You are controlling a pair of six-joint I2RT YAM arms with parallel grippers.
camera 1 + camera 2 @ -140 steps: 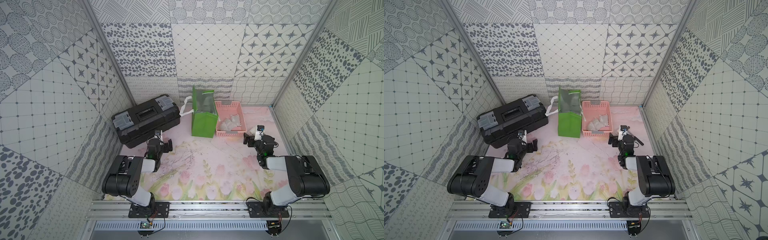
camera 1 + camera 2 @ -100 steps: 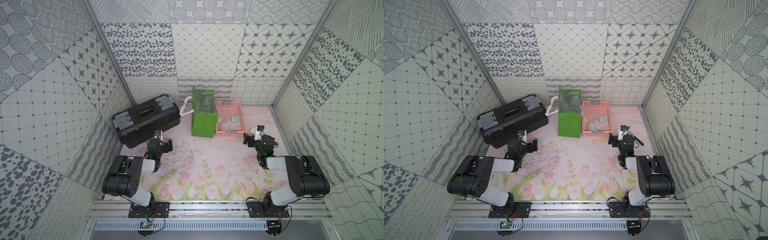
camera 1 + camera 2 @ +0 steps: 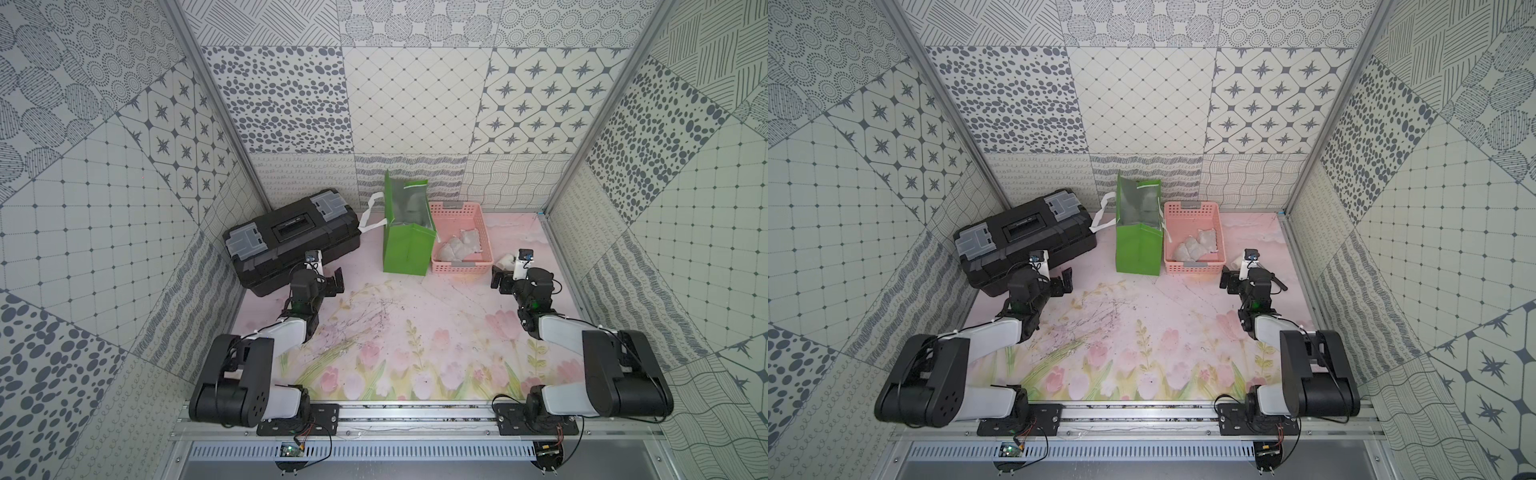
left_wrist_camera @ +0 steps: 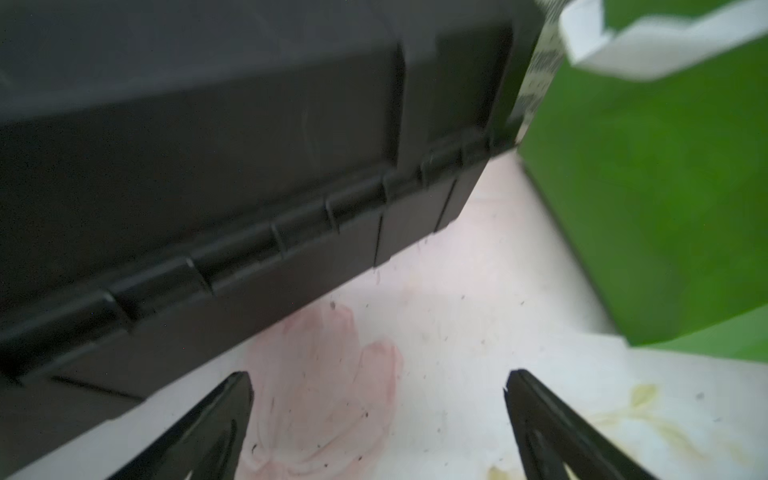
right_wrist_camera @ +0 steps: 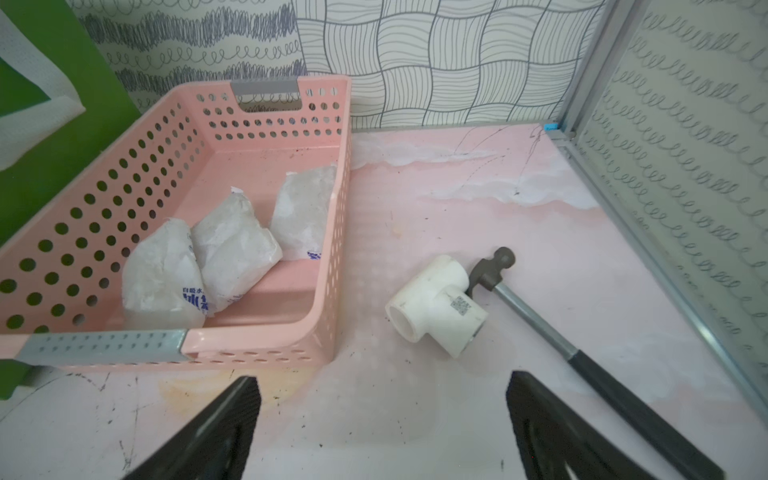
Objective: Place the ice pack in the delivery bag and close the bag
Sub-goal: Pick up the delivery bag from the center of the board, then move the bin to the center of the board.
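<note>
The pink basket [image 3: 457, 232] stands far back and the ice packs lie deep inside it, so the robot's right gripper should first draw the basket closer by its side rim [image 3: 488, 244] and then take an ice pack.
Three white ice packs [image 5: 232, 245] lie in the pink perforated basket [image 5: 249, 345], also seen in both top views [image 3: 461, 245] [image 3: 1196, 245]. The delivery bag [image 3: 405, 249] [image 3: 1138, 249] stands upright and open just left of the basket, its foil lining showing. My right gripper [image 5: 383, 377] [image 3: 524, 274] hovers low over the mat in front of the basket's right corner, open and empty. My left gripper [image 4: 378, 375] [image 3: 320, 274] sits open and empty by the toolbox's side, with the green bag [image 4: 648, 199] to its right.
A black toolbox [image 3: 291, 237] [image 4: 208, 166] lies at the back left, close to my left gripper. A white pipe tee [image 5: 436, 307] and a hammer [image 5: 540, 324] lie on the mat right of the basket, near the right wall. Patterned walls enclose the mat.
</note>
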